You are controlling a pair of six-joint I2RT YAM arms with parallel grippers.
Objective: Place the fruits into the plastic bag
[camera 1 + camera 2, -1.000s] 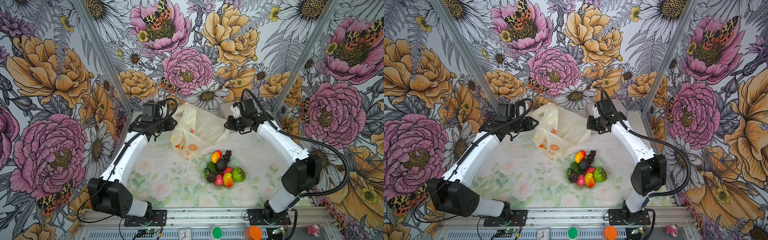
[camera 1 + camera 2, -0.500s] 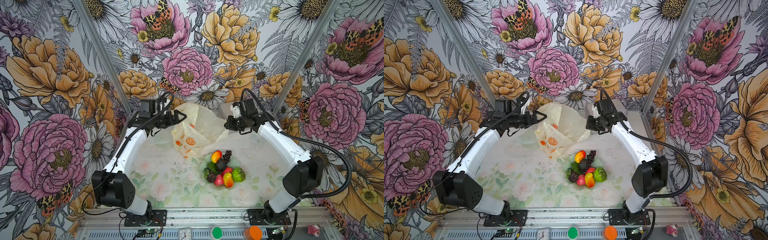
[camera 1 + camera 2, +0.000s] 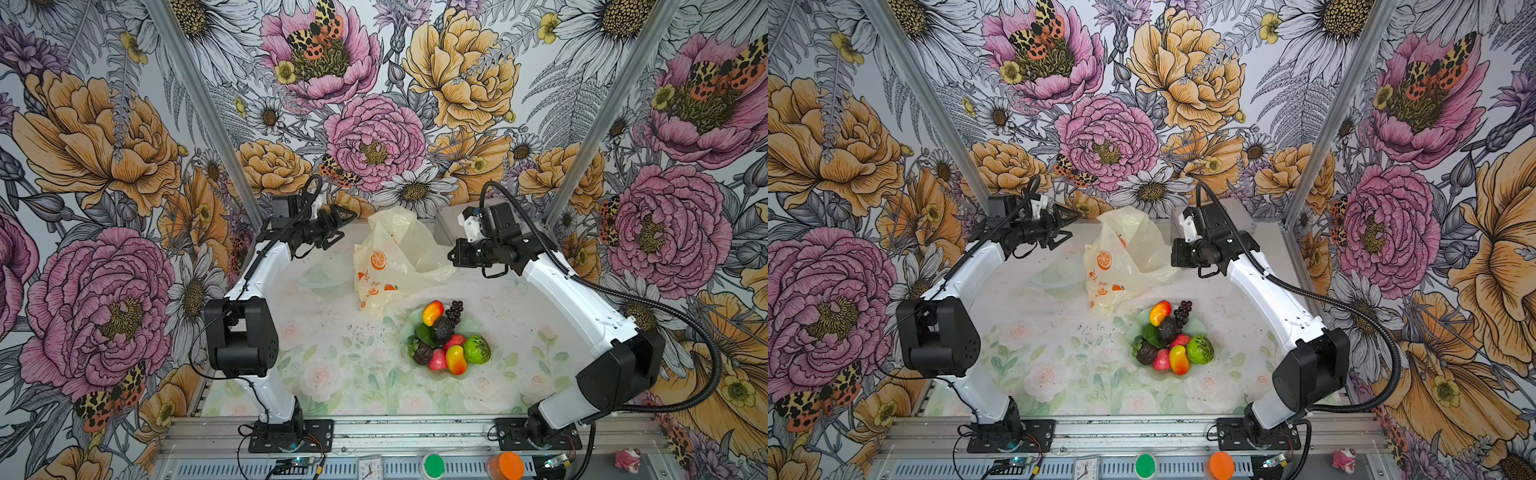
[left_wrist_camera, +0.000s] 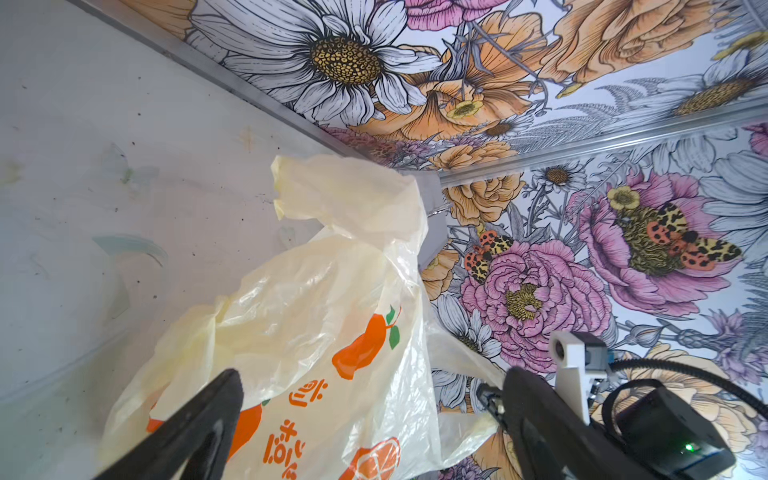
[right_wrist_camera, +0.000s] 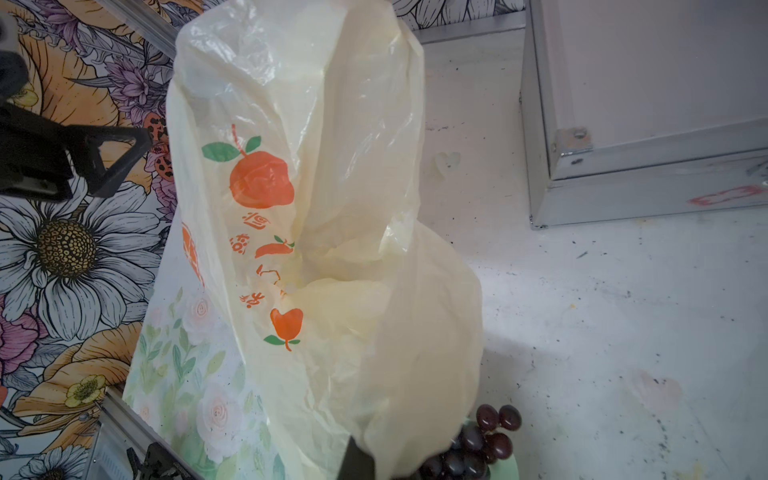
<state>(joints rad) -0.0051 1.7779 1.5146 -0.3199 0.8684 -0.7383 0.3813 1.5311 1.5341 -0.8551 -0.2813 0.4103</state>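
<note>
My right gripper should bring the bag across so my left gripper can take it, because the plastic bag's free side (image 3: pixel 367 249) stops short of my left gripper's open fingers.
The cream plastic bag (image 3: pixel 395 257) (image 3: pixel 1125 257) with orange prints stands slumped at the back middle of the table. My right gripper (image 3: pixel 452 255) is shut on its right edge; in the right wrist view the bag (image 5: pixel 332 249) hangs over the jaws. My left gripper (image 3: pixel 344 227) (image 4: pixel 374 415) is open beside the bag's left top, holding nothing. The fruits sit piled on a pale green dish (image 3: pixel 471 322): two mangoes (image 3: pixel 432 312), grapes (image 3: pixel 456 309) (image 5: pixel 486 440), an avocado (image 3: pixel 441 329), a bumpy green fruit (image 3: pixel 477 350) and a red apple (image 3: pixel 437 360).
A silver metal case (image 3: pixel 446 224) (image 5: pixel 644 104) stands at the back right behind the right gripper. A clear shallow dish (image 3: pixel 324 274) lies left of the bag. Floral walls close in three sides. Green (image 3: pixel 433 465) and orange (image 3: pixel 505 465) buttons sit on the front rail.
My left gripper has opened wide and let go of the bag's left side, and the left arm has moved toward the back of the table. The right gripper has kept its hold.
</note>
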